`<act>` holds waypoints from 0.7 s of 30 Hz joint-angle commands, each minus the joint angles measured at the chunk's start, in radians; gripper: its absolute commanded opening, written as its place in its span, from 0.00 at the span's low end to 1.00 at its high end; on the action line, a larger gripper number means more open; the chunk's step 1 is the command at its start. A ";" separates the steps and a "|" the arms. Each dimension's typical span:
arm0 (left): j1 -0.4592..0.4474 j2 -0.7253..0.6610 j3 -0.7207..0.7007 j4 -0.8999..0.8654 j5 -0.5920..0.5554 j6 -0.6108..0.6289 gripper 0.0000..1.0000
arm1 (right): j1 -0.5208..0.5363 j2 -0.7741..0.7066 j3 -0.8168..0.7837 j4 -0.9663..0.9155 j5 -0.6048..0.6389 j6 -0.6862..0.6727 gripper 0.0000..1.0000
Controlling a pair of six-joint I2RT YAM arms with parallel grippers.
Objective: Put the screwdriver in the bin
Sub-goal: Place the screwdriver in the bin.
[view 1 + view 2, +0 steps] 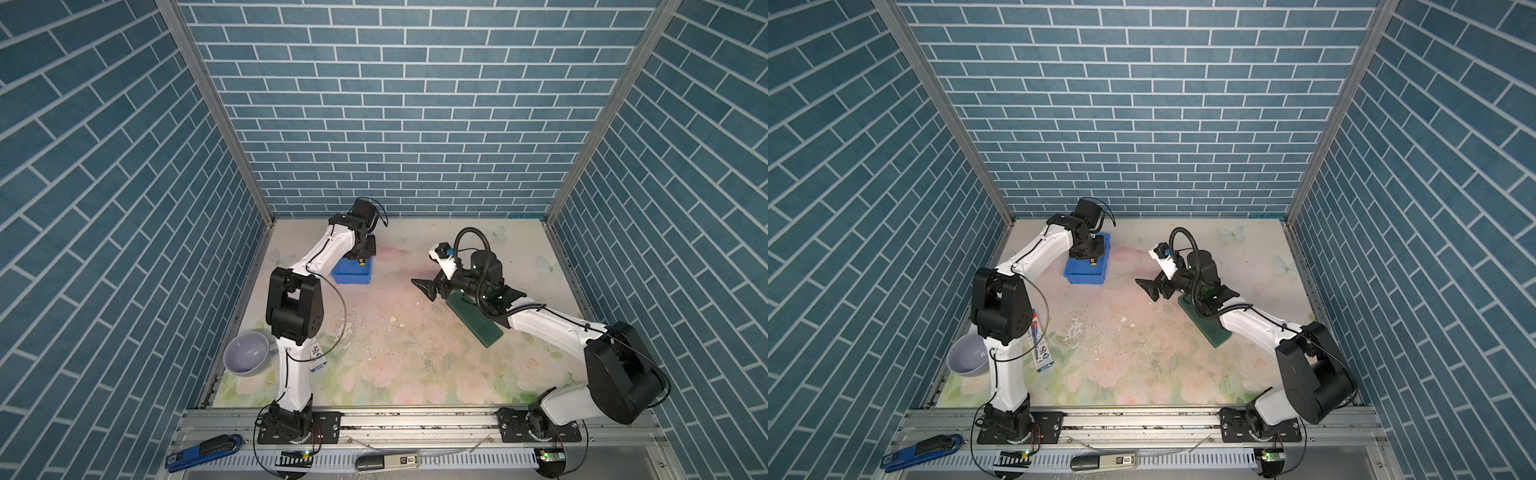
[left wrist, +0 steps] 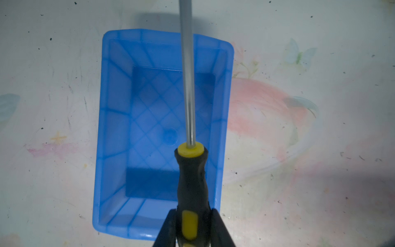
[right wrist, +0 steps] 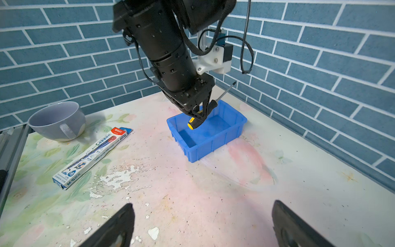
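Note:
I should keep lowering the screwdriver with my left gripper, as it points along the blue bin's long sides (image 2: 224, 119), until its handle is near the blue bin's bottom (image 2: 160, 135), then let go.
The screwdriver (image 2: 192, 181) has a black-and-yellow handle and a thin metal shaft, and my left gripper (image 2: 193, 213) is shut on the handle. It hangs tilted over the bright blue bin (image 2: 115, 128), near one long wall, shaft pointing toward the back wall. In the right wrist view the screwdriver's (image 3: 195, 124) handle end is still above the bin's rim (image 3: 213, 141), not touching the floor. In both top views the bin (image 1: 351, 277) (image 1: 1086, 276) sits at the back left under the left wrist. My right gripper (image 3: 203, 205) (image 1: 422, 289) stands open and empty over the mat, to the right of the bin.
A dark green flat block (image 1: 473, 322) lies under the right forearm. A grey-lilac cup (image 1: 247, 353) stands at the left edge, with a pencil box (image 3: 94, 156) beside it. A blue-and-black utility knife (image 1: 203, 451) lies on the front rail. Brick-pattern walls enclose three sides.

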 commanded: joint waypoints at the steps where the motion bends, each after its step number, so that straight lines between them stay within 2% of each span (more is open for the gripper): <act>1: 0.015 0.052 0.050 -0.046 -0.003 0.023 0.22 | 0.020 0.024 0.056 0.051 0.017 -0.002 0.99; 11: 0.035 0.183 0.148 -0.087 -0.003 0.032 0.24 | 0.044 0.043 0.065 0.036 0.025 -0.004 0.99; 15: 0.036 0.200 0.164 -0.097 0.002 0.024 0.28 | 0.046 0.039 0.066 0.032 0.030 -0.004 0.99; 21: 0.036 0.171 0.151 -0.100 -0.026 0.016 0.59 | 0.045 0.018 0.065 0.023 0.034 -0.008 0.99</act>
